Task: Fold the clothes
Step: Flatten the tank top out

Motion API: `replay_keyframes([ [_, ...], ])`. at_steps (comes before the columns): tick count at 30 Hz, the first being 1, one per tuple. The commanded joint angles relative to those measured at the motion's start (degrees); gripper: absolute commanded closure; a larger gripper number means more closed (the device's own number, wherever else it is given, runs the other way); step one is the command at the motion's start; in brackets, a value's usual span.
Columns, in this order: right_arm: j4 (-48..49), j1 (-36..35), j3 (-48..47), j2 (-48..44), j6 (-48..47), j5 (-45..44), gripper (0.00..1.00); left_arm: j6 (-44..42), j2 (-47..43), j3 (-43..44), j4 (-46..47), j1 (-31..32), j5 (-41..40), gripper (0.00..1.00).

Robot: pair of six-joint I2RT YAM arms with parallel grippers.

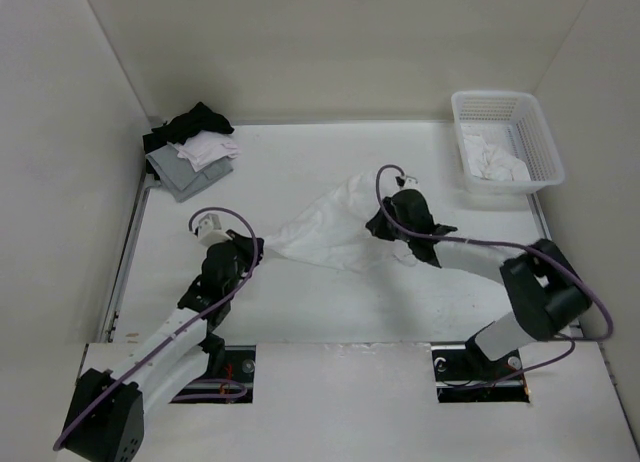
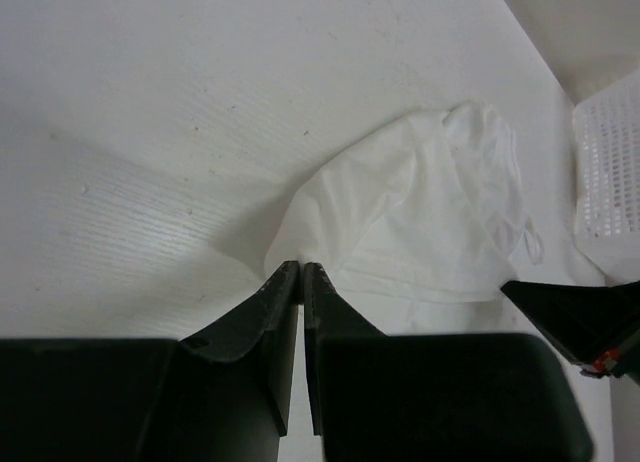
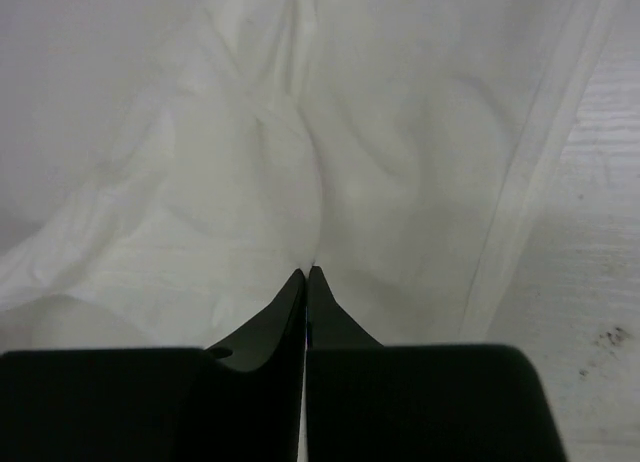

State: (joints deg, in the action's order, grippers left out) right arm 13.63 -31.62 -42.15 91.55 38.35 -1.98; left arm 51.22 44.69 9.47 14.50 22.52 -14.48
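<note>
My left gripper and my right gripper should pick up the white garment, stretch it tight and lay it flat (image 1: 325, 254) before folding, because it is rumpled and slanted (image 1: 335, 222).
One of the clothes, a thin white garment (image 1: 325, 227), lies stretched out in the middle of the table. My left gripper (image 1: 256, 248) is shut on its near-left corner; in the left wrist view the tips (image 2: 301, 268) pinch the edge of the cloth (image 2: 420, 212), and a thin strap loop (image 2: 533, 244) shows at its far side. My right gripper (image 1: 386, 222) sits over the garment's right part. In the right wrist view it (image 3: 306, 273) is shut, with a fold of the cloth (image 3: 300, 132) rising from between the tips.
A heap of black, grey and white garments (image 1: 190, 147) lies at the back left. A white lattice basket (image 1: 545, 132) with white cloth (image 1: 492, 158) inside stands at the back right, also seen as the basket (image 2: 610, 162) in the left wrist view. White walls surround the table.
</note>
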Motion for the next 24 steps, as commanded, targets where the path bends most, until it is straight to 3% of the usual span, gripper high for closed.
replay_keyframes([
  [1, 0.54, -1.55, -0.83, -15.56, -1.6, -4.6, 0.99, -1.12, -1.35, 8.35, 3.25, 0.37, 0.59, 0.95],
  [6, -14.74, -7.7, -6.87, -39.83, -7.05, -13.47, 0.99, -2.27, -6.35, 21.61, -2.1, 3.44, -1.42, 0.96],
  [10, -26.08, -14.63, -16.44, -49.69, -11.09, -22.16, 0.99, -2.97, -10.4, 29.79, -5.27, 4.24, -4.23, 0.96],
  [19, -32.26, -37.31, -34.39, -51.21, -20.76, -41.33, 0.99, -5.95, -13.75, 43.69, -10.81, 7.31, -6.26, 0.96],
  [22, -32.08, -38.92, -34.49, -48.14, -22.18, -42.76, 0.99, -7.1, -12.7, 42.91, -11.6, 7.58, -7.58, 0.96],
  [24, -31.65, -33.76, -32.22, -46.21, -21.65, -40.14, 0.99, -6.75, -11.03, 40.81, -11.69, 7.66, -8.02, 0.96],
])
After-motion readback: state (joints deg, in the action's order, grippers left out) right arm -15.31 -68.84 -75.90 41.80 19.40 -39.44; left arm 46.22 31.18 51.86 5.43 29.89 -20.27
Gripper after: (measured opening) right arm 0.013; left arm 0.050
